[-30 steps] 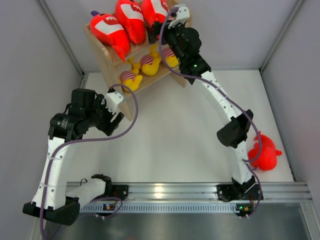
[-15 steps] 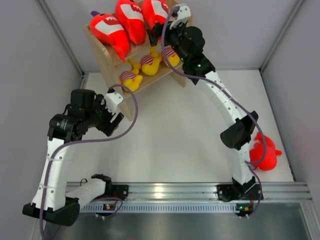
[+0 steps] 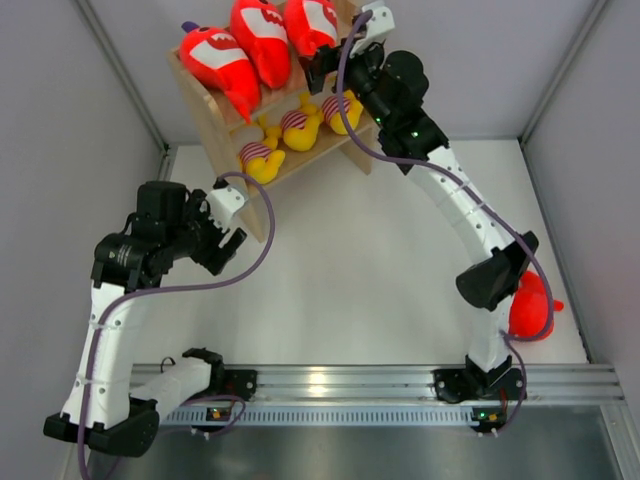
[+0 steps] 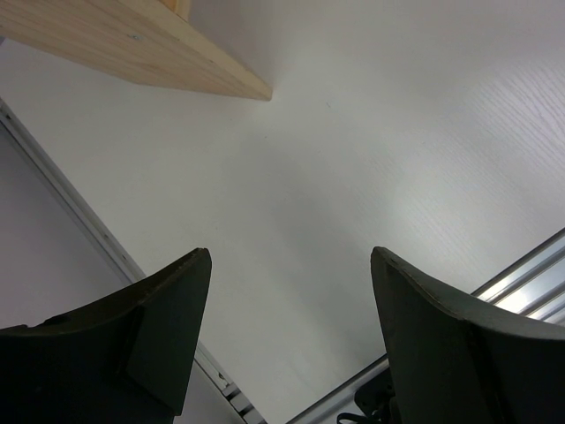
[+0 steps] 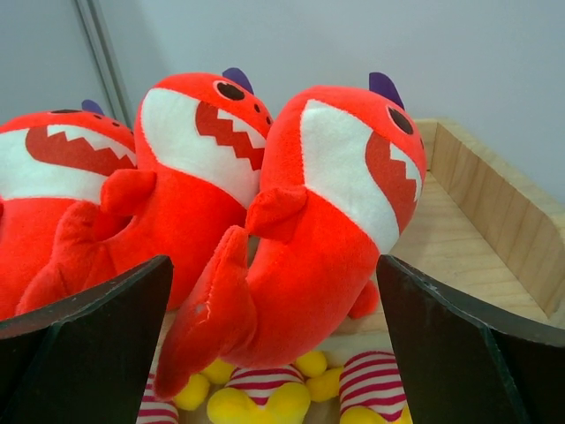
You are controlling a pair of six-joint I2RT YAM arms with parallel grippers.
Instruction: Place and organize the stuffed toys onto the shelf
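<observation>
The shelved red sharks [image 3: 262,42] sit side by side, away from my open fingers, so my right gripper should continue to the loose red shark [image 3: 530,308] and close there.
Three red shark plushes [image 3: 258,40] sit side by side on the top tier of the wooden shelf [image 3: 205,115]. Three yellow striped plushes [image 3: 300,125] lie on the lower tier. My right gripper [image 3: 322,70] is open and empty, hovering just in front of the rightmost shelved shark [image 5: 340,203], its fingers apart on either side of it without touching. The yellow plushes [image 5: 265,402] show below that shark. A fourth red shark [image 3: 530,308] lies on the table at the right, partly hidden by my right arm's elbow. My left gripper [image 3: 225,245] is open and empty over bare table [image 4: 291,256].
The shelf's raised wooden side panel [image 5: 481,221] stands right of the sharks. A shelf side panel's edge [image 4: 132,44] is just above my left gripper. Grey walls enclose the table, and the metal rail [image 3: 340,380] runs along its near edge.
My right gripper and wrist have drawn a little to the right along the shelf's top tier. Its elbow has swung right and now covers more of the fourth shark. The left arm has barely moved.
</observation>
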